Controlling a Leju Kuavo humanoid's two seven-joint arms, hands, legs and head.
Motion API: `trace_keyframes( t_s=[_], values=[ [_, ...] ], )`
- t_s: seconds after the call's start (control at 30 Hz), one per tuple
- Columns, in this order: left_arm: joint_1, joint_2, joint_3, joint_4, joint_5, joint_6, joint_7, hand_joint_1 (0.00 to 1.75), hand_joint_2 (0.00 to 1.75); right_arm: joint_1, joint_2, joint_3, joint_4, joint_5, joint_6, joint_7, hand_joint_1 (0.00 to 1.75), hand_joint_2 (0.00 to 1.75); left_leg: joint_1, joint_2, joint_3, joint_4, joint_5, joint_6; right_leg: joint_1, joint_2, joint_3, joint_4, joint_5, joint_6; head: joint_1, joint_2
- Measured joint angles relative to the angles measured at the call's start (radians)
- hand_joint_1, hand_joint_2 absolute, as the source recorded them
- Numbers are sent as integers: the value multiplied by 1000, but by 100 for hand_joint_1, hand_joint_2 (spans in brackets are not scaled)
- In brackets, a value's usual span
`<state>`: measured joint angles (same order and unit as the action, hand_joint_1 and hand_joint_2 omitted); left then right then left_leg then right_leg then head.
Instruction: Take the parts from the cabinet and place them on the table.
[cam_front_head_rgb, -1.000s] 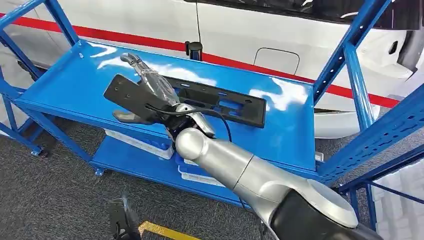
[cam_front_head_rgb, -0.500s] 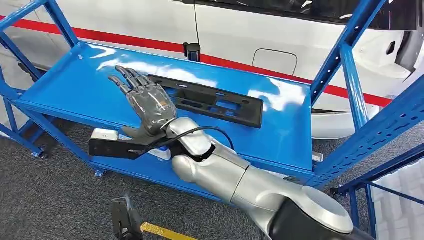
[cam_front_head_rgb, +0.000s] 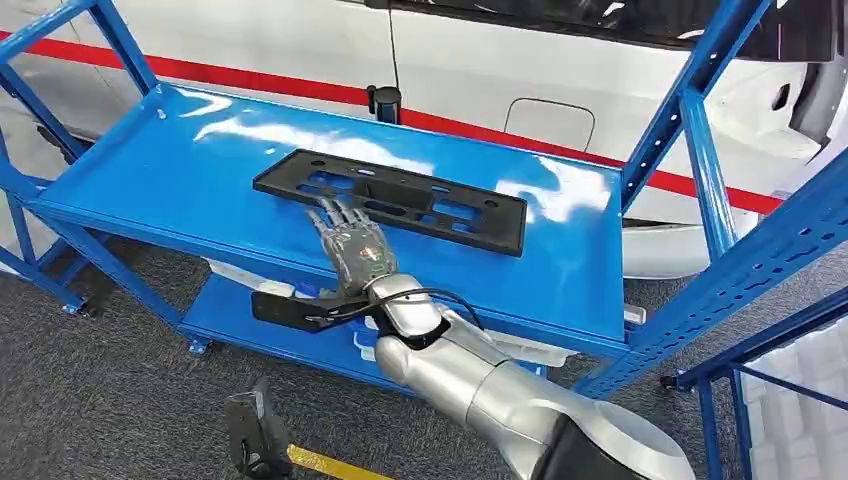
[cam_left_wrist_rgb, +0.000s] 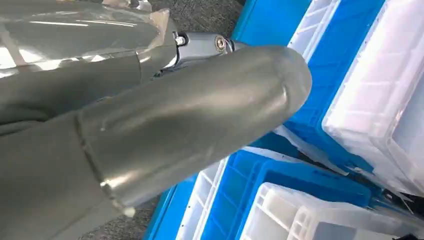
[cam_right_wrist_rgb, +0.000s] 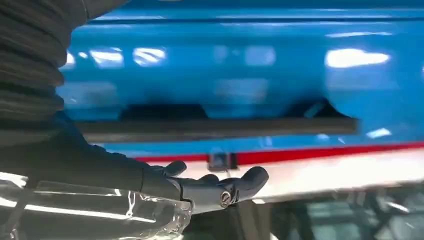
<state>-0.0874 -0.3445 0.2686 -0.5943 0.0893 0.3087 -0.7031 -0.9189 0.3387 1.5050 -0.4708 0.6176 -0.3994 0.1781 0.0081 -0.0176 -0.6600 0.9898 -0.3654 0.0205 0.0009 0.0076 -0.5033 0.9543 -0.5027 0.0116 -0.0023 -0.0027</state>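
The long black part (cam_front_head_rgb: 398, 199) will stay straight when I lift it by its end, because a deep, straight rim (cam_front_head_rgb: 468, 240) runs along its near edge.
A long black plastic part (cam_front_head_rgb: 400, 200) with several cut-outs lies flat on the blue rack's top shelf (cam_front_head_rgb: 150, 170). My right hand (cam_front_head_rgb: 350, 250) hovers at the shelf's front edge with its fingers spread and empty, its fingertips (cam_front_head_rgb: 330, 212) reaching the part's near edge. In the right wrist view the part (cam_right_wrist_rgb: 215, 127) appears edge-on beyond the extended fingers (cam_right_wrist_rgb: 220, 187). In the left wrist view my left hand's thick grey thumb (cam_left_wrist_rgb: 190, 115) looms over blue and white bins; its fingers are hidden.
Blue uprights (cam_front_head_rgb: 705, 160) frame the shelf on the right. White and blue bins (cam_left_wrist_rgb: 360, 100) sit on the lower shelf (cam_front_head_rgb: 260, 325). A white car with a red stripe (cam_front_head_rgb: 560, 90) stands behind the rack. Grey carpet (cam_front_head_rgb: 100, 400) with a yellow line lies below.
My right hand has drawn back from above the part's left end toward the shelf's front edge and dropped lower. The black part has stayed in place.
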Motion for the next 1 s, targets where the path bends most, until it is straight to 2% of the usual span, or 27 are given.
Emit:
trace_keyframes(
  t_s=[0.37, 0.73, 1.0],
  values=[
    [-2, 8, -16, 0, -3, -15, 0, 0, 0, -11, -1, -64, 187, -26, -20, 46, 0, 175, 0, 0, 0, 0, 0, 0, 0, 0, 1, 0, 0, 0, 0, 0],
    [-2, 10, -16, 3, -2, -6, 0, 0, 0, -44, -2, -91, 239, -44, -30, 66, 0, 175, 0, -5, 1, 0, 3, 2, 0, -8, 2, 0, 0, 0, 0, 0],
    [1, 10, -14, 3, -1, 10, 0, 0, 0, -101, -2, -137, 254, -55, -76, 51, 0, 175, -1, -3, 1, 0, 5, 3, 0, -7, 2, 0, 3, 2, 0, 0]
  ],
)
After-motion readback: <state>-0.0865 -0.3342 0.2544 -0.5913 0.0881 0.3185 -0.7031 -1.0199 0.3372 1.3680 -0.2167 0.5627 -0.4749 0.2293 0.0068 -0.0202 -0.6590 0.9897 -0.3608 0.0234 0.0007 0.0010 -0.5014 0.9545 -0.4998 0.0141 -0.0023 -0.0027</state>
